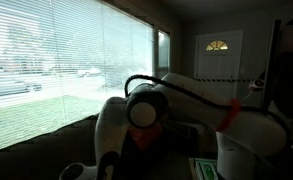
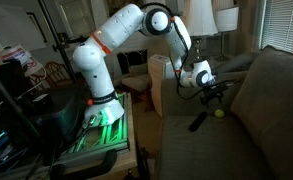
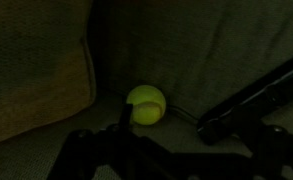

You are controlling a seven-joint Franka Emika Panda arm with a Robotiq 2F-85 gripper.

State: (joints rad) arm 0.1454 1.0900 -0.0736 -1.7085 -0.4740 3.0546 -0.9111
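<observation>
The tennis ball is ahead of one finger and the black remote (image 3: 251, 103) is by the other, so my gripper should shift over until it is centred on the ball (image 3: 146, 103) before it goes down.
A yellow-green tennis ball (image 3: 146, 103) lies on the seat of a dark sofa, against the back cushion. It also shows in an exterior view (image 2: 219, 113). A long black remote (image 3: 251, 98) lies just beside it, also seen in an exterior view (image 2: 198, 122). My gripper (image 3: 186, 150) hovers above the seat, open and empty. Its dark fingers stand to either side at the bottom of the wrist view, and the ball is just ahead of one finger. In an exterior view my gripper (image 2: 214, 92) hangs a little above the ball.
The sofa's back cushion (image 3: 36, 60) rises behind the ball, and its tall backrest (image 2: 271, 85) stands beside the gripper. My base sits on a green-lit stand (image 2: 106, 130) by the sofa's arm. A lamp (image 2: 201, 15), blinds (image 1: 46, 50) and a door (image 1: 218, 55) stand further off.
</observation>
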